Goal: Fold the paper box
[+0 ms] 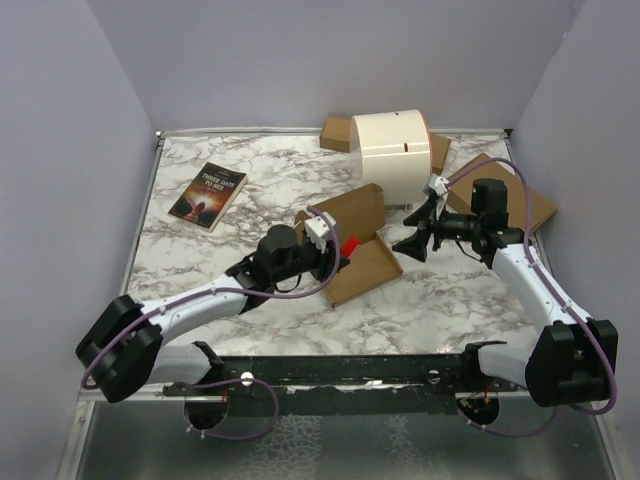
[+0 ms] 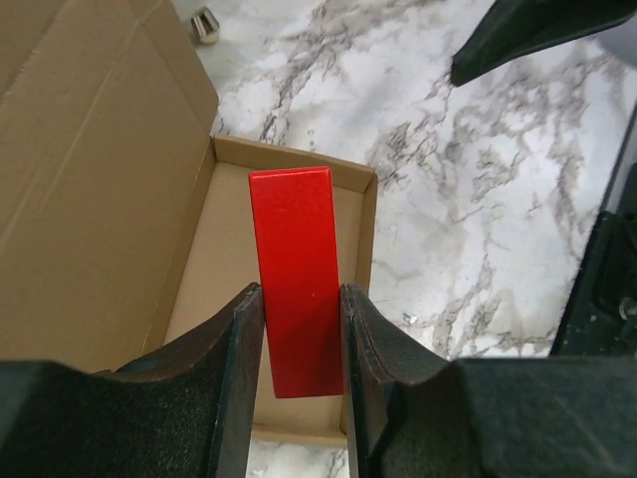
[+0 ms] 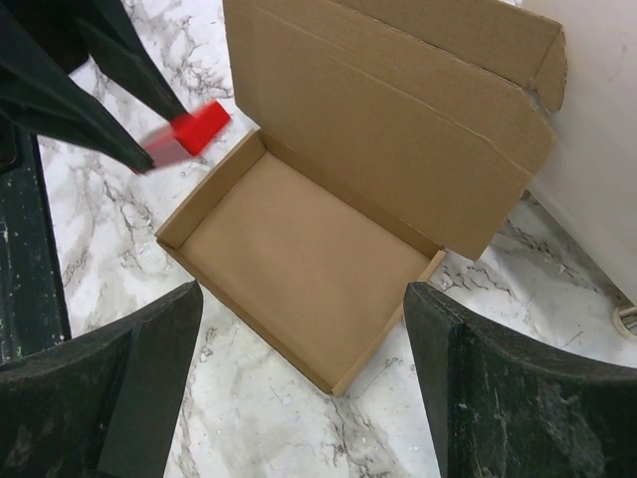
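Observation:
The robot's left gripper should go on bringing the red block down toward the tray's middle (image 3: 309,251) until the block rests there, as the lid (image 3: 388,119) stands out of the way of the empty tray.
The paper box (image 1: 368,268) lies in the middle of the table as an open brown tray with its lid (image 1: 355,212) standing up at the far side. My left gripper (image 1: 338,250) is shut on a red block (image 1: 350,246) and holds it over the tray's left end. In the left wrist view the red block (image 2: 294,279) sits between my fingers (image 2: 244,329), above the tray (image 2: 214,259). My right gripper (image 1: 415,240) is open and empty just right of the box. Its view shows the tray (image 3: 299,259), the lid (image 3: 388,110) and the red block (image 3: 194,131).
A book (image 1: 208,195) lies at the back left. A white cylinder (image 1: 392,155) stands behind the box. Flat brown cardboard (image 1: 525,203) lies at the back right, and another piece (image 1: 337,133) behind the cylinder. Grey walls close in three sides.

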### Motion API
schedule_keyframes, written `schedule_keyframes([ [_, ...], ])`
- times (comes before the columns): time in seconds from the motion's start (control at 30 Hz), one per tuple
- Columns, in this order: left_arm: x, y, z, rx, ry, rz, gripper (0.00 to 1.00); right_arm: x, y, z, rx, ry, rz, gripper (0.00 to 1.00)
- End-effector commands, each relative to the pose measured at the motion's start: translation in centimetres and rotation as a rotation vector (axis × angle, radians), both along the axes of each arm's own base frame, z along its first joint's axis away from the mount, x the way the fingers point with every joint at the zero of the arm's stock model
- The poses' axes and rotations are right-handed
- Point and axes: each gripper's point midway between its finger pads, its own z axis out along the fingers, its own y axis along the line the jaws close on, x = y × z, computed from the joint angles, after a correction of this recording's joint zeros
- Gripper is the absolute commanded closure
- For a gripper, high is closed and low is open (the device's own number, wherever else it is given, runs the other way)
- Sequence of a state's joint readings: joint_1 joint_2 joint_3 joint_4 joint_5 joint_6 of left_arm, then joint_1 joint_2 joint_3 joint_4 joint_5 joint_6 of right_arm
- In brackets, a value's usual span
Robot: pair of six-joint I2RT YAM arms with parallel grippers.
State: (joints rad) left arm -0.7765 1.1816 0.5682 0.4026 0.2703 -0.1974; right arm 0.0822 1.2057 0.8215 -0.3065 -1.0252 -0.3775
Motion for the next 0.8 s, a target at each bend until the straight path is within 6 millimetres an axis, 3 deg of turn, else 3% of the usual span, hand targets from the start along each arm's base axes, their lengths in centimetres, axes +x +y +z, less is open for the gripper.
schedule_keyframes([
  [0.0,1.4,-1.9,-3.1,0.168,0.03,0.016,1.0,1.0,-0.9,0.0,-0.014,-0.015,-0.062,0.17],
  [0.2,1.6,-4.4,-6.5,0.332,0.064,-0.059,0.96,2.3,-2.1,-0.3,-0.044,-0.008,-0.148,0.15],
  [0.33,1.9,-4.7,-8.5,0.422,0.062,-0.11,0.94,2.6,-2.7,-0.2,-0.049,-0.011,-0.178,0.14],
  [0.57,2.7,-4.8,-10.1,0.52,0.028,-0.149,0.81,2.6,-2.9,-0.2,-0.038,-0.008,-0.183,0.14],
  [0.63,3.0,-4.6,-11.3,0.561,0.042,-0.151,0.78,2.6,-2.9,-0.2,-0.037,-0.006,-0.182,0.14],
  [0.77,3.8,-4.5,-11.3,0.572,0.034,-0.109,0.69,2.6,-2.9,-0.1,-0.032,-0.006,-0.18,0.14],
])
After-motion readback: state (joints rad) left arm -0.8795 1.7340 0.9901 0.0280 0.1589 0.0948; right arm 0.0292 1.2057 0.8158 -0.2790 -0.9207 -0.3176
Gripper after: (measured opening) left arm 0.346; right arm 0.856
